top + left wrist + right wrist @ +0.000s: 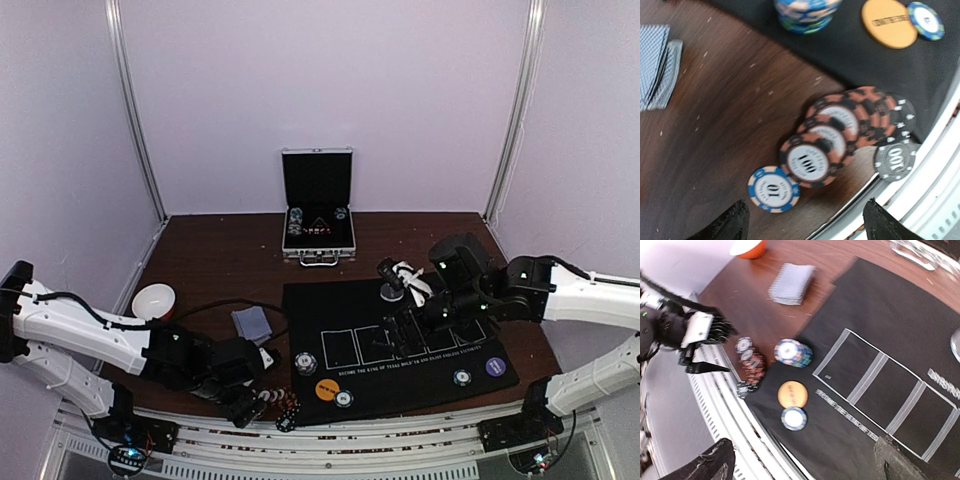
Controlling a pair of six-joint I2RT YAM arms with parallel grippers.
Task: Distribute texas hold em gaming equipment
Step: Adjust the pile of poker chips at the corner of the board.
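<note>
The orange chips are spread out in a toppled row [832, 135] in front of my left gripper, so I should use my right gripper to push them together from the mat's side.
My left gripper [805, 231] hangs open just above the brown table at its front edge, nothing between its fingers. Ahead of it lie a blue "10" chip [773, 189], a toppled row of orange "100" chips [815, 162] and a black "100" chip [895, 161]. On the black mat [420, 375] sit a blue chip stack [792, 352], an orange button [792, 394] and a single chip [794, 418]. The card pile [251, 323] rests left of the mat. My right gripper [405, 335] hovers open and empty over the mat's card boxes. A purple button [495, 366] and another chip [461, 378] lie at the mat's right.
The open silver case [318, 205] stands at the back centre. A red-and-white round thing [154, 300] sits at the left, near the left arm. A silver-grey disc [392, 290] lies on the mat's far edge. The metal rail [935, 200] runs along the table front.
</note>
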